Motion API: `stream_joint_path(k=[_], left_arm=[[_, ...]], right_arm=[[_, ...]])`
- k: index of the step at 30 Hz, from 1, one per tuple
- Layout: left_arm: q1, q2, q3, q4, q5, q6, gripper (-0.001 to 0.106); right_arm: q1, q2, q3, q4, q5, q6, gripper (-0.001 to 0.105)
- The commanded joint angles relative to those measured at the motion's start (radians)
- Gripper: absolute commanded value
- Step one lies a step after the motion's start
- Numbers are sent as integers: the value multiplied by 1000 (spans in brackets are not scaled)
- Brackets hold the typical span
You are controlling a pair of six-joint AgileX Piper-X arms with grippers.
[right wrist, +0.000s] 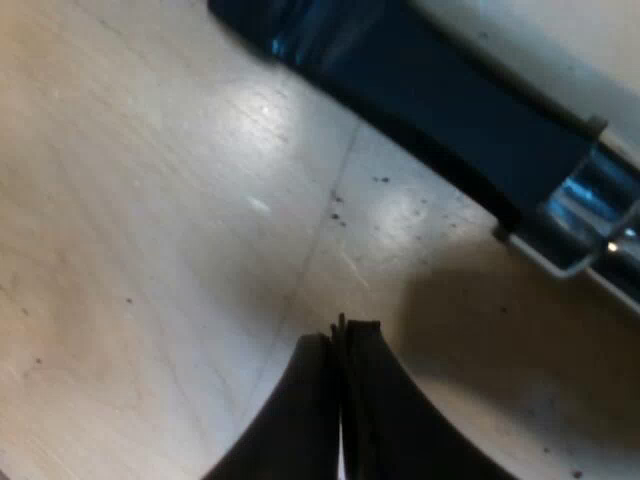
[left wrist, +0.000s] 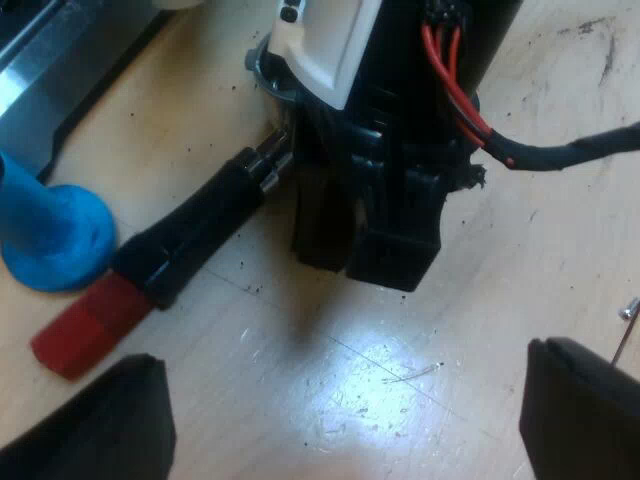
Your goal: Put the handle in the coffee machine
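A small tab (left wrist: 251, 60) sticks out from the metal holder's rim, so the holder will catch and stay hanging in the coffee machine when I turn its handle (left wrist: 190, 232).
The metal holder lies flat on the wooden table, its dark handle (left wrist: 200, 225) ending in a red tip (left wrist: 90, 320). My left gripper (left wrist: 345, 375) hovers above the table, open, with bare wood between its fingers and the red tip close to one fingertip (left wrist: 120, 410). The right gripper (left wrist: 350, 262) stands fingers-down on the table right beside the handle's metal neck (left wrist: 272, 160). In the right wrist view its fingers (right wrist: 342, 340) are pressed together, shut on nothing, a short way from the handle (right wrist: 430, 100) and shiny neck (right wrist: 590, 200).
A blue tamper (left wrist: 50, 235) stands on the table, touching or almost touching the red tip. Beyond it is the metal base of the espresso machine (left wrist: 60, 70). A small screw (left wrist: 628, 308) lies on the wood near my left gripper's other finger.
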Motion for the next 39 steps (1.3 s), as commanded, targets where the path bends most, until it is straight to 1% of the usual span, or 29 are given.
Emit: stream_joint_path(k=[1, 7, 10, 11, 14, 17, 20, 21, 22, 26, 28, 30, 31, 32, 33, 35, 36, 37, 38, 39], left_arm=[[1, -9, -5, 5, -2, 1, 73], [1, -9, -5, 5, -2, 1, 73], [1, -9, -5, 3, -2, 1, 73], [1, -9, -5, 2, -2, 1, 73], [1, -9, -5, -7, -2, 1, 73], [1, -9, -5, -24, -2, 5, 73], [1, -9, -5, -34, -2, 31, 73], [1, -9, -5, -36, -2, 31, 73], [1, -9, -5, -35, -2, 31, 73], [1, -9, -5, -40, -2, 31, 73], [1, -9, -5, -45, -2, 41, 73], [1, -9, -5, -44, -2, 48, 73], [1, -9, -5, -47, -2, 48, 73], [1, -9, -5, -49, -2, 48, 73], [1, -9, -5, -50, -2, 48, 73], [1, -9, -5, -51, -2, 48, 73], [1, -9, -5, -56, -2, 48, 73], [1, -9, -5, -58, -2, 51, 73], [1, -9, -5, -68, -2, 54, 73], [1, -9, -5, -81, 2, 54, 73]], right_arm=[[0, -6, -8, 28, 7, -18, 0], [16, -11, -8, 125, 7, -25, 0], [30, -37, -8, 208, 83, -38, 0], [30, -47, -8, 228, 92, -44, 0], [30, -88, -8, 272, 93, -62, 0], [30, -141, -8, 307, 93, -58, 0], [30, -205, -8, 345, 93, -9, 0], [30, -231, -8, 359, 105, 16, 0], [30, -240, -8, 363, 110, 27, 0], [30, -319, -8, 380, 183, 135, 0], [30, -342, -8, 380, 189, 155, 1], [30, -355, -8, 380, 189, 171, 11], [30, -360, -8, 380, 189, 178, 18], [30, -365, -8, 387, 189, 185, 38], [30, -365, -8, 387, 189, 185, 40], [30, -365, -8, 388, 189, 193, 71], [30, -365, -8, 388, 189, 193, 85], [30, -365, -8, 388, 189, 193, 89], [30, -365, -8, 388, 203, 212, 96], [30, -365, -8, 388, 230, 242, 97]])
